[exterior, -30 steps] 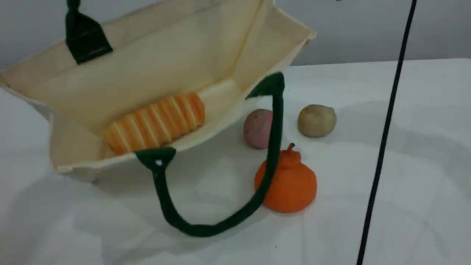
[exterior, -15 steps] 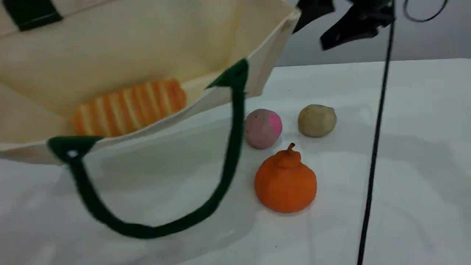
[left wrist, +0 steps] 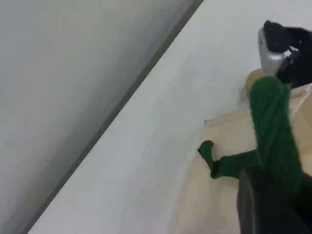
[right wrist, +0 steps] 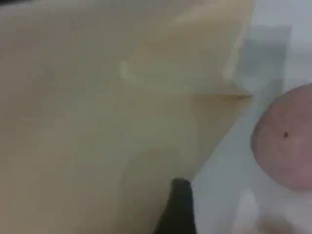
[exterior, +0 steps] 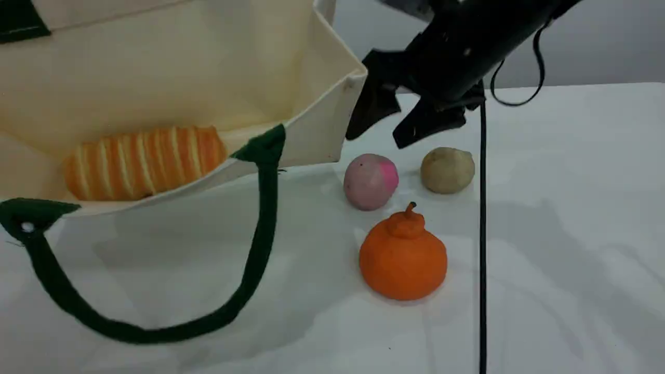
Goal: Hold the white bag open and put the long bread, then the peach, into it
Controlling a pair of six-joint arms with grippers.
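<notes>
The peach (exterior: 371, 182) will come to rest against the long bread (exterior: 146, 163) when I put the peach in, because the long bread lies low against the white bag's front edge.
The white bag (exterior: 171, 67) stands open at the left, its mouth towards the camera. The long bread (exterior: 143, 162) lies inside it. One green handle (exterior: 249, 280) droops onto the table. The other handle (left wrist: 270, 126) runs over my left gripper (left wrist: 273, 195), which is shut on it and out of the scene view. The peach (exterior: 370, 181) rests on the table just right of the bag. My right gripper (exterior: 374, 140) hangs open a little above it, beside the bag's corner. In the right wrist view the bag wall (right wrist: 97, 122) fills the left and the peach (right wrist: 285, 139) sits at the right.
A beige potato-like lump (exterior: 447, 170) lies right of the peach, and an orange stemmed fruit (exterior: 403, 258) sits in front of both. A black cable (exterior: 482, 234) hangs down from the right arm across the table's right half.
The bag, with the bread in it, has shifted left, away from the peach. My right arm has come down from the top edge to just above the peach, fingers apart.
</notes>
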